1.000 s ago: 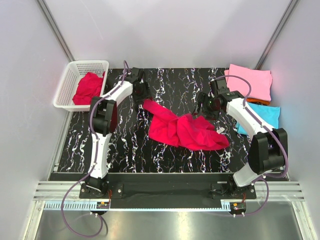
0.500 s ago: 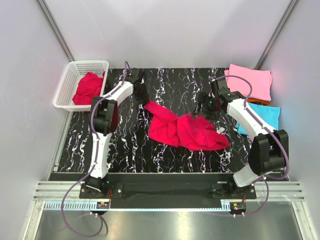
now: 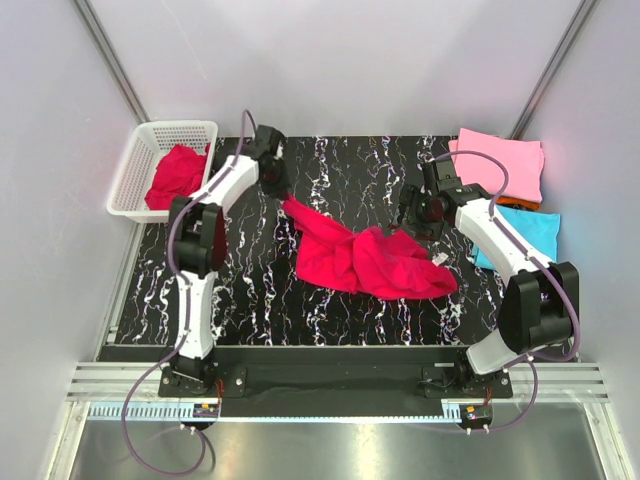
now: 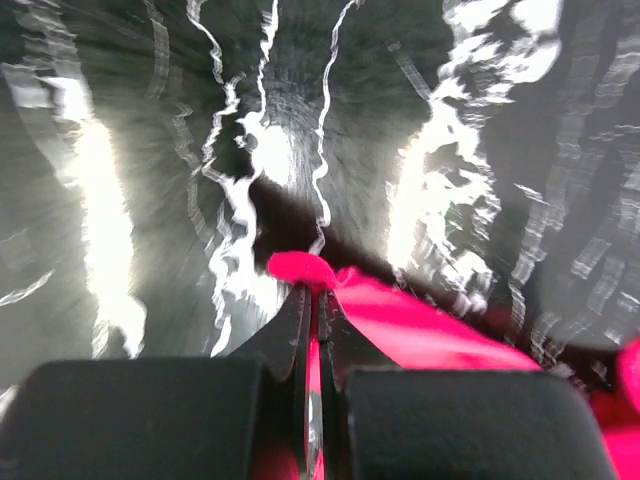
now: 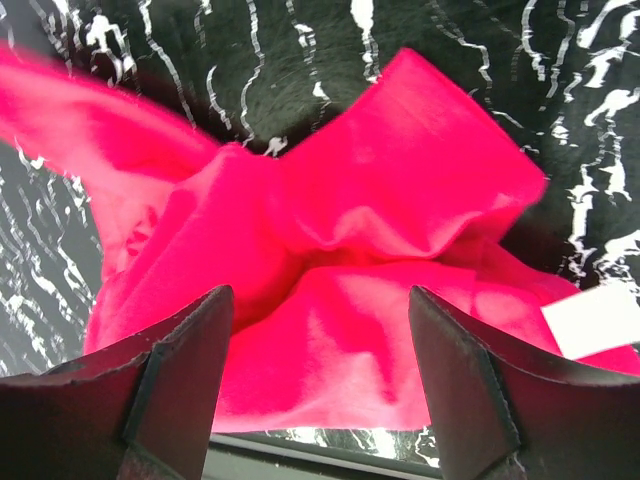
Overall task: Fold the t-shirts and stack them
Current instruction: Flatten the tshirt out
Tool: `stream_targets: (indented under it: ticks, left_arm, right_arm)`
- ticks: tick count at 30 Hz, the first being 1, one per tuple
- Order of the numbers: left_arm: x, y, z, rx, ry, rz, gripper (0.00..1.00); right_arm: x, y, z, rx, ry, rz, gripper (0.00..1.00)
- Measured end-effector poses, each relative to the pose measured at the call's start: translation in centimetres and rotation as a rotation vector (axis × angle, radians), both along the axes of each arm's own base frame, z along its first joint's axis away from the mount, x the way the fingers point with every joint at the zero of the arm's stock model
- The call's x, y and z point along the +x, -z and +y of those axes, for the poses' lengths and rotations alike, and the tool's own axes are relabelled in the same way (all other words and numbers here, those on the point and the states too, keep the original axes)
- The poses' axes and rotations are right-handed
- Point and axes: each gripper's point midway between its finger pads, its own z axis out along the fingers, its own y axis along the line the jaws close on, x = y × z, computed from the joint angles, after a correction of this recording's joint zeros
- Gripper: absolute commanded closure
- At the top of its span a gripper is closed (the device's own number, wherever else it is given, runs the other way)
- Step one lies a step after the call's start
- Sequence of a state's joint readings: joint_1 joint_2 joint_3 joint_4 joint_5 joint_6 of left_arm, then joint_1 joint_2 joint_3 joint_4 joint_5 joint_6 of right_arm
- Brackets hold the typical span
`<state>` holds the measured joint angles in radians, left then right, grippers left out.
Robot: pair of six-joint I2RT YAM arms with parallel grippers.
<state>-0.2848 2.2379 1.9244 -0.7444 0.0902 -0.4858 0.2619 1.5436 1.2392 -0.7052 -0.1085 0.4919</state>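
The crimson t-shirt's middle (image 3: 368, 262) is bunched up in folds, so next my left gripper lifts the pinched corner (image 3: 291, 205) high to let it hang open before my right gripper takes another corner.
A crumpled crimson t-shirt (image 3: 365, 262) lies mid-table. Its far-left corner is stretched out toward my left gripper (image 3: 279, 192), which is shut on it. In the left wrist view the fingertips (image 4: 300, 305) pinch a fold of the red cloth (image 4: 420, 322), and that view is motion-blurred. My right gripper (image 3: 412, 216) hovers open over the shirt's far-right part. In the right wrist view its gripper (image 5: 320, 350) has wide-apart jaws with the red cloth (image 5: 350, 250) below and nothing held. A second red t-shirt (image 3: 176, 175) sits in the basket.
The white mesh basket (image 3: 138, 150) stands at the far left. At the far right, a folded pink t-shirt (image 3: 500, 165) lies on an orange one (image 3: 516, 203), with a turquoise one (image 3: 522, 236) just nearer. A white tag (image 5: 590, 320) shows on the shirt's edge.
My left gripper has shut on the shirt's far-left corner and moved toward the far left, drawing the cloth out. The right gripper has stayed open, nearly still.
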Motion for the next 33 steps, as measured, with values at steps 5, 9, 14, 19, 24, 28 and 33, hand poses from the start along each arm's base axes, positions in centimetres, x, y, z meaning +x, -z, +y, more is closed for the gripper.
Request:
stream_targets:
  ticks: [5,9,14,19,24,28,33]
  left_arm:
    - [0.1,-11.9,2.3,-0.024,-0.020,-0.213,1.00]
    - [-1.2,-24.2,4.9,-0.076,-0.057,-0.470,1.00]
    - [-4.6,-32.2,6.7,-0.111,-0.067,-0.645,1.00]
    - [-6.3,-32.3,6.3,-0.123,-0.028,-0.635,1.00]
    - [-7.3,-28.8,5.8,-0.130,0.004,-0.525,1.00]
    - [-8.2,-28.8,4.9,-0.165,0.057,-0.505,1.00]
    - [-9.4,-31.1,3.0,-0.231,0.163,-0.539,1.00]
  right_arm:
    - [0.1,0.3,-0.6,-0.027,0.032,0.004,0.23]
    - [0.2,1.2,-0.9,-0.045,0.043,0.025,0.23]
    - [0.4,3.8,-1.0,-0.077,0.047,0.099,0.24]
    - [1.8,5.1,-0.3,-0.074,0.033,0.134,0.25]
    - [4.1,4.5,2.6,-0.036,-0.033,0.106,0.26]
    - [5.8,4.8,5.6,-0.003,-0.102,0.088,0.26]
    - [7.9,6.4,7.9,0.029,-0.151,0.098,0.26]
